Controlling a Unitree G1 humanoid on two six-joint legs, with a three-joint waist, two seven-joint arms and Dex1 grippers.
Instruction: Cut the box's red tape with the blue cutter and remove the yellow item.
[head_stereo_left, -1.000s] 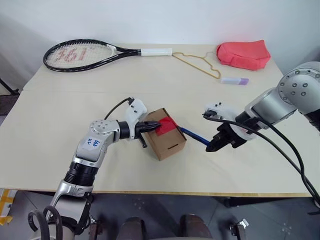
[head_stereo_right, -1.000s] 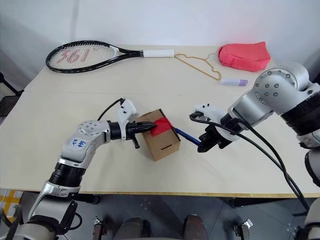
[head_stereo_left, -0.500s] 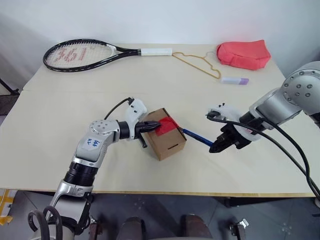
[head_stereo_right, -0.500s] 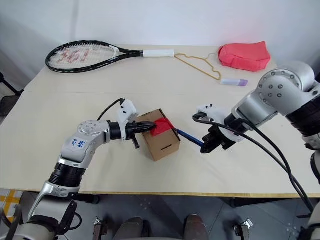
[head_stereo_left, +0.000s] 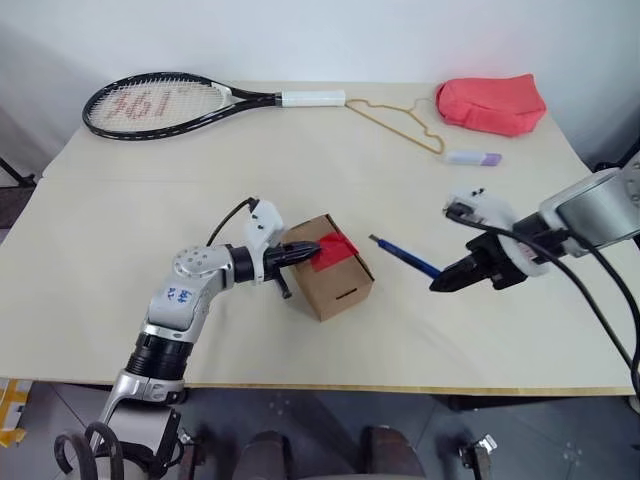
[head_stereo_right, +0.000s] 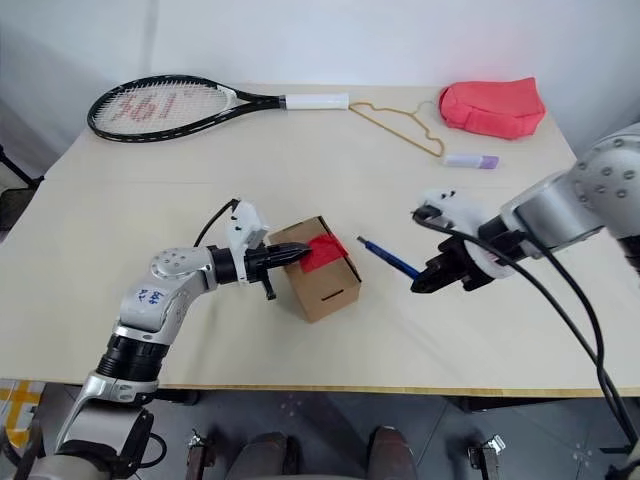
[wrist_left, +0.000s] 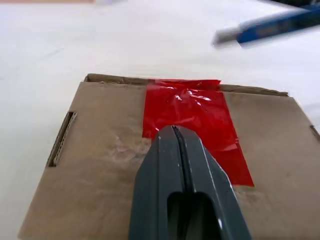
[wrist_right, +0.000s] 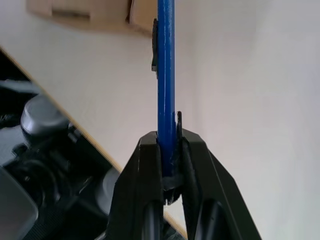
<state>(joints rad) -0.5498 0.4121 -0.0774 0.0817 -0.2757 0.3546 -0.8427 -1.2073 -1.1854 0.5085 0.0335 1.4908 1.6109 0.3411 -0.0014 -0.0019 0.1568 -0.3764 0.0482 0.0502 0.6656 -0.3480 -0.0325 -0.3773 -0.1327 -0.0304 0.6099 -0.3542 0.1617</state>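
My right gripper's fingers are holding the blue cutter (head_stereo_left: 410, 260) at an upward slant, so my left gripper should hold the cutter's front end (head_stereo_left: 379, 242) while my right gripper takes it straighter.
The brown cardboard box (head_stereo_left: 335, 285) stands near the table's middle with the wrinkled red tape (head_stereo_left: 334, 250) across its top. My left gripper (head_stereo_left: 300, 252) is shut, and its fingertips (wrist_left: 173, 132) rest on the tape's near edge on the box top (wrist_left: 95, 175). To the right, my right gripper (head_stereo_left: 443, 284) is shut on the blue cutter (head_stereo_left: 405, 258). The blue cutter (wrist_right: 166, 75) slants toward the box, with a small gap between its tip and the box. The yellow item is in sight below the table, at the left.
At the table's far side lie a tennis racket (head_stereo_left: 160, 102), a thin wire hanger (head_stereo_left: 400, 125), a red fabric pouch (head_stereo_left: 490, 103) and a white-and-purple tube (head_stereo_left: 472, 157). The table's front edge (head_stereo_left: 330, 385) runs close below the box.
My right gripper has drawn the blue cutter to the right and upward, so its tip has left the box. The left gripper has stayed on the tape.
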